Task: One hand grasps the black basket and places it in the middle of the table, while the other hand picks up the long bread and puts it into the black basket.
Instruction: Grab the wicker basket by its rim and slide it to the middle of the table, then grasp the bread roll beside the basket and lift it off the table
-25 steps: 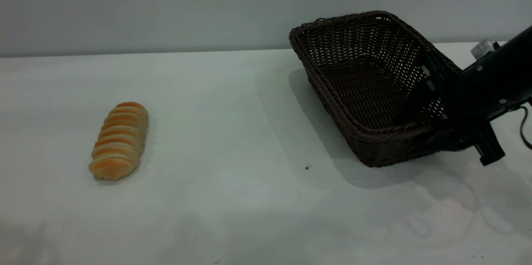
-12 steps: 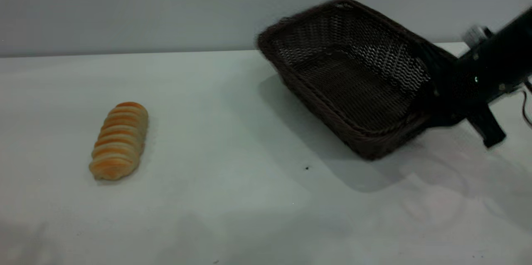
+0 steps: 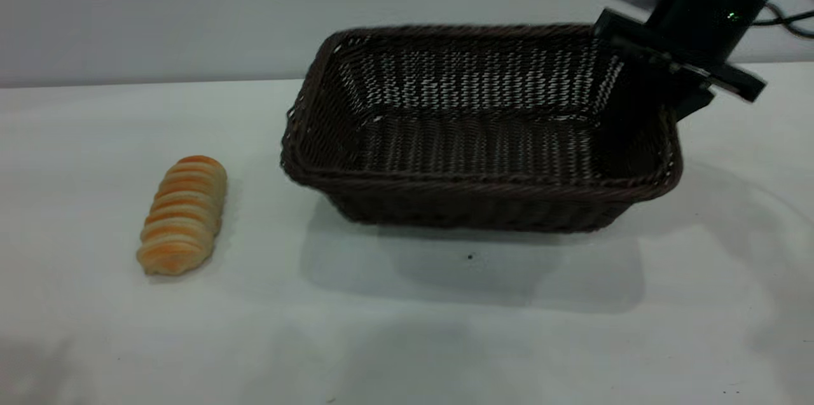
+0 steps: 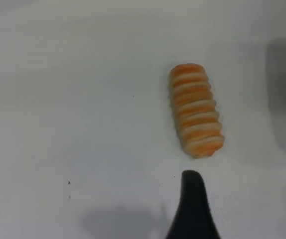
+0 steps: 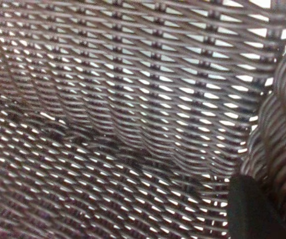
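Observation:
The long bread has plump, puffed ridges running across it. Its middle will squeeze into a narrow waist when I pick it up with my left gripper.
The black basket sits level near the middle of the table, its long side facing the exterior camera; I cannot tell whether it touches the tabletop. My right gripper is shut on the basket's right end wall, coming down from above. In the right wrist view one dark finger presses on the basket's weave; the other finger is hidden. The long bread lies on the table at the left, well apart from the basket. In the left wrist view the bread lies just beyond my open, empty left gripper, of which one finger shows.
A grey wall runs behind the table's far edge. A small dark speck lies in the basket's shadow in front of it. Bare tabletop lies between bread and basket and along the front.
The right arm has swung the basket from tilted at the right to level and further left, towards the table's middle. The arm itself rose. The bread has not moved.

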You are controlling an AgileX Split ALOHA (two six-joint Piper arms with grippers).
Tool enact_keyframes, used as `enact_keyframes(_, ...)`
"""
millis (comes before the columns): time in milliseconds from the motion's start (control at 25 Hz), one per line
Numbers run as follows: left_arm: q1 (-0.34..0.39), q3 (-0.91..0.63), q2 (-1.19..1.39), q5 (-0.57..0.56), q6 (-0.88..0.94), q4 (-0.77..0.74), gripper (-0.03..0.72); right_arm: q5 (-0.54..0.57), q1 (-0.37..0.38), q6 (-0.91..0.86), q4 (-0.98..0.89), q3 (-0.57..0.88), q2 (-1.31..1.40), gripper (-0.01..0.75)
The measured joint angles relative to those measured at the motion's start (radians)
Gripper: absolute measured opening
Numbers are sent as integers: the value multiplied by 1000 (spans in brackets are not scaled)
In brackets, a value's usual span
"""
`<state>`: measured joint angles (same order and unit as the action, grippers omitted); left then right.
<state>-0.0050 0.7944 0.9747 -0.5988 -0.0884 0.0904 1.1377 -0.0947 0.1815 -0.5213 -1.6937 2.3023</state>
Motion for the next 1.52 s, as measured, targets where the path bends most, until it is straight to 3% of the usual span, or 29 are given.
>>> enact_keyframes(280,0,0,56,55,0,3,590,28,-62,48,10,-158,178,94)
enact_keyframes(480,0,0,233,150,0,12,590,12,-78,47,12,-183,191,122)
enact_keyframes(600,-4,2,379,205,0,24,590,4,-70,47,11,-196,187,237)
enact_keyframes(800,-72,68,655,262,0,27,590,18,-65,89,12,-202,121,531)
enact_keyframes(880,-99,119,748,280,1,28,590,40,-65,111,29,-202,61,582)
enact_keyframes(1240,-119,343,1084,303,1,30,590,77,-87,172,79,-190,-358,502)
enact_keyframes(1520,-120,431,1241,316,3,33,590,94,-109,211,79,68,-728,498)
